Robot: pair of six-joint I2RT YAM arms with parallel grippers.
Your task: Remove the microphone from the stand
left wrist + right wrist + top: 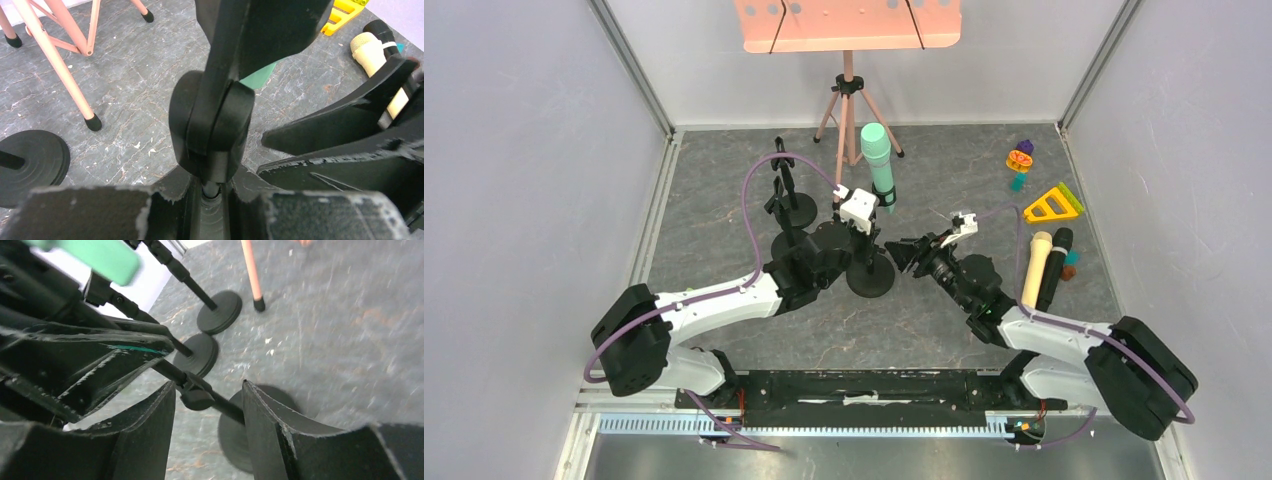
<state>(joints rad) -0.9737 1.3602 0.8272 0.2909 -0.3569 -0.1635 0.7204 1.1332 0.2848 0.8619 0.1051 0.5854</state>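
My right gripper's open fingers are at a slant to the knob on the stand's pole (196,399). My right gripper should roll back, grip the knob and turn it.
The green microphone (879,165) sits in the clip of a black stand whose round base (870,278) rests on the floor mat. My left gripper (861,240) is shut on the stand's thin pole (212,190), just below its black swivel joint (212,130). A bit of the green microphone (257,75) shows behind the joint. My right gripper (907,250) is open, right beside the stand. In the right wrist view its fingers point at the knob on the stand's pole (215,400) without touching it, and the microphone (100,255) is at the top left.
Two more empty black stands (789,205) stand left of the gripped one, with bases in the right wrist view (220,312). A pink tripod music stand (849,95) is behind. A cream microphone (1036,268), a black one (1054,265), a yellow triangle (1052,205) and a toy (1020,160) lie right.
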